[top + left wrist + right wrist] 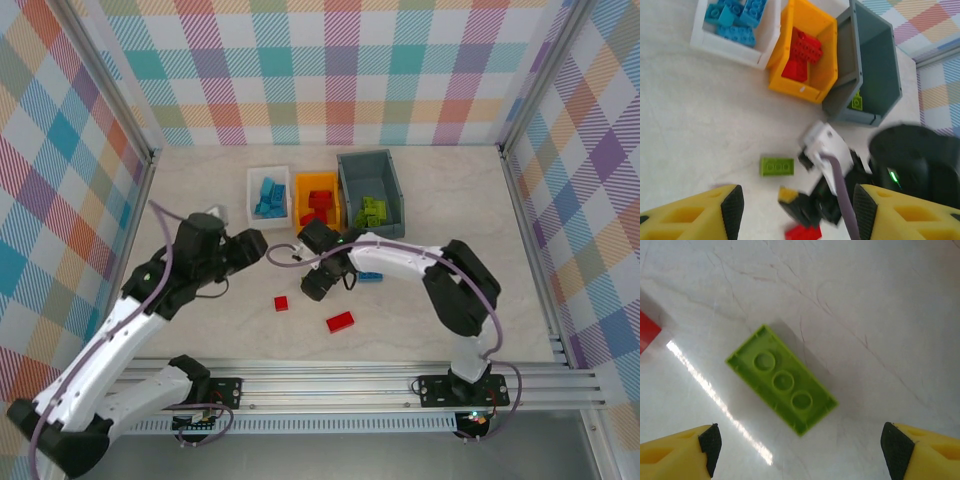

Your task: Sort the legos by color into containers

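My right gripper should first take the green lego that lies under it to the grey container, because my right gripper is crowding my left gripper's way.
A lime green lego lies upside down on the table, just ahead of my open right gripper, whose fingertips stand wide on either side and hold nothing. The same lego lies beside the right gripper's head in the left wrist view. My left gripper hovers open and empty to the left of that spot. In the top view the right gripper points down at mid-table and the left gripper is close to its left. At the back stand the white container with blue legos, the orange container with red ones, and the grey container with green ones.
Two red legos lie on the table in front of the grippers, and a blue lego lies beside the right arm's forearm. A red lego's corner sits left of the green one. The two arms are close together at mid-table.
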Tool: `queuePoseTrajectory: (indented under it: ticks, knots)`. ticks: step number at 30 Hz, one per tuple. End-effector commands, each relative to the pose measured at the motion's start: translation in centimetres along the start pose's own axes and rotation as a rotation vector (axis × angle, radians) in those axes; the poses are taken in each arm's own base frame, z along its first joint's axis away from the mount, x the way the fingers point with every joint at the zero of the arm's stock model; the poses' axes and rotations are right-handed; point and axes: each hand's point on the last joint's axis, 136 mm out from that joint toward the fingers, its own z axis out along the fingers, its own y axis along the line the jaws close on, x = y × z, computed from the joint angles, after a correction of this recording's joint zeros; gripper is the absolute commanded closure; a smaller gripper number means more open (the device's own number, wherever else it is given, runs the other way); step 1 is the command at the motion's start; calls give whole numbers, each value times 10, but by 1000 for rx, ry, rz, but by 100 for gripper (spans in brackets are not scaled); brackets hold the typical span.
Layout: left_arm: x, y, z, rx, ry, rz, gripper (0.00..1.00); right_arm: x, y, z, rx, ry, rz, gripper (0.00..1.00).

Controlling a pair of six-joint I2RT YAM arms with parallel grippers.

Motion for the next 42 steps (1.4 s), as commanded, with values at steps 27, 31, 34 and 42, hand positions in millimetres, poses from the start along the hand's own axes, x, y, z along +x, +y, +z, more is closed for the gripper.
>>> queuePoseTrajectory:
  ticks: [27,31,34,42]
  knots:
    - [21,4,-53,126,10,-84,38,-21,-15,12,53,50,-23,65]
    - [26,-24,-41,242,77,-94,36,-32,-22,-38,80,-70,31,67]
    - [26,-50,-29,333,133,-110,36,-29,-46,-78,100,-151,154,67]
    - [20,-128,10,418,181,-8,37,3,-152,-130,146,-250,556,67]
